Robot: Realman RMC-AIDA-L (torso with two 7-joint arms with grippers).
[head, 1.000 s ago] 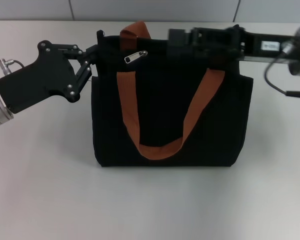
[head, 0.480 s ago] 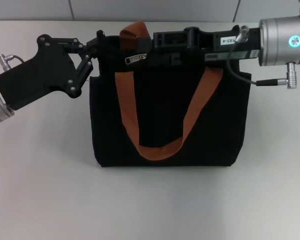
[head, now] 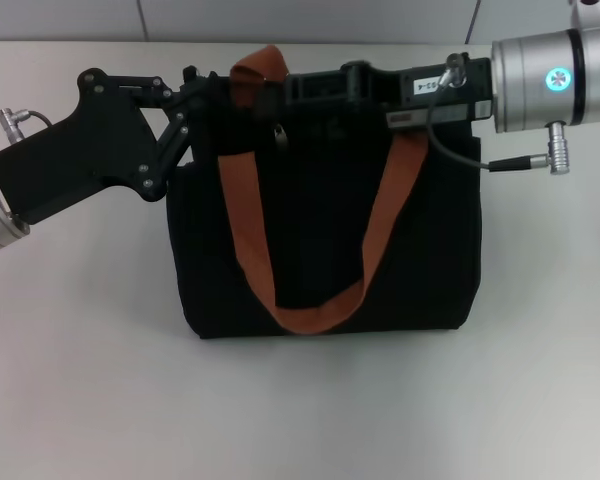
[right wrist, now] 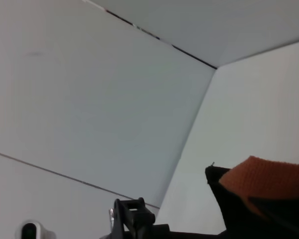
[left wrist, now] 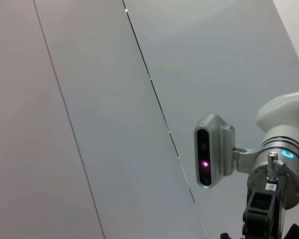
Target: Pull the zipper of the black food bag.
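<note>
My left gripper is holding the bag's corner beside the zipper's silver tab [head: 281, 137], so my right gripper should pull the tab away toward the bag's far top corner [head: 473, 140].
The black food bag [head: 325, 245] stands in the middle of the table, with rust-orange strap handles [head: 315, 315] hanging down its front. My left gripper [head: 194, 90] is at the bag's top left corner and is shut on the fabric there. My right gripper [head: 282, 95] reaches in from the right along the bag's top edge, its tip just above the zipper [head: 279, 134], whose small silver tab hangs down. The tip is black against the black bag. The right wrist view shows the bag's corner [right wrist: 229, 199] and an orange strap [right wrist: 269, 184].
The pale table [head: 300, 410] runs all around the bag, with a wall behind it. The right arm's silver wrist [head: 550, 80] and a looping cable [head: 460, 150] hang over the bag's top right. The left wrist view shows only the wall and the right arm with its wrist camera [left wrist: 212, 157].
My right gripper has slid left along the bag's top to above the zipper. The tab lay sideways and now hangs down. The bag has shifted slightly left.
</note>
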